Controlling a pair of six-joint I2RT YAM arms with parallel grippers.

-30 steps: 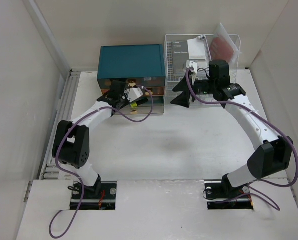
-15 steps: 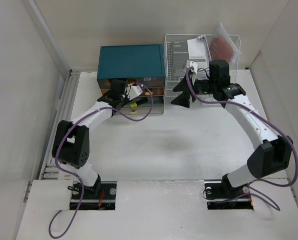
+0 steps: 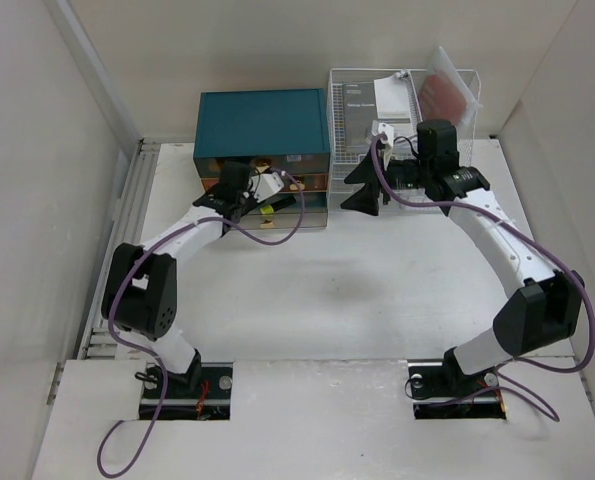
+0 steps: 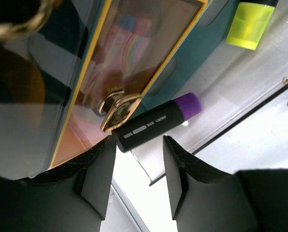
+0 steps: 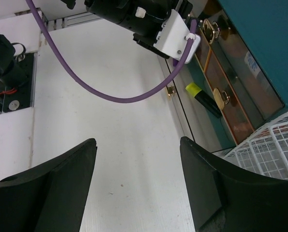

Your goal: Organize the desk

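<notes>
My left gripper should move back out of the way first, because it is blocking the front of the open bottom drawer (image 3: 289, 219). My right gripper will then push the drawer closed.
My left gripper (image 4: 138, 147) is open at the front of the teal drawer chest (image 3: 262, 122), with nothing between its fingers. Just past its fingertips a black marker with a purple cap (image 4: 156, 123) lies in the pulled-out clear bottom drawer (image 4: 221, 96), next to a gold handle (image 4: 117, 107). Farther along the same drawer lies a yellow highlighter (image 4: 250, 24). In the top view the left gripper (image 3: 260, 192) is low at the chest's front. My right gripper (image 3: 360, 190) hovers open and empty over the white desk (image 3: 377, 280), right of the chest; its own view shows bare desk under the gripper (image 5: 138, 142).
A white wire rack (image 3: 402, 100) holding papers and a reddish pouch stands at the back right, beside the chest. The left arm's purple cable (image 5: 110, 96) loops in front of the drawers. Pale walls close in both sides.
The left gripper's jaws have opened wider at the drawer front, and its wrist has shifted slightly. The right arm has not moved.
</notes>
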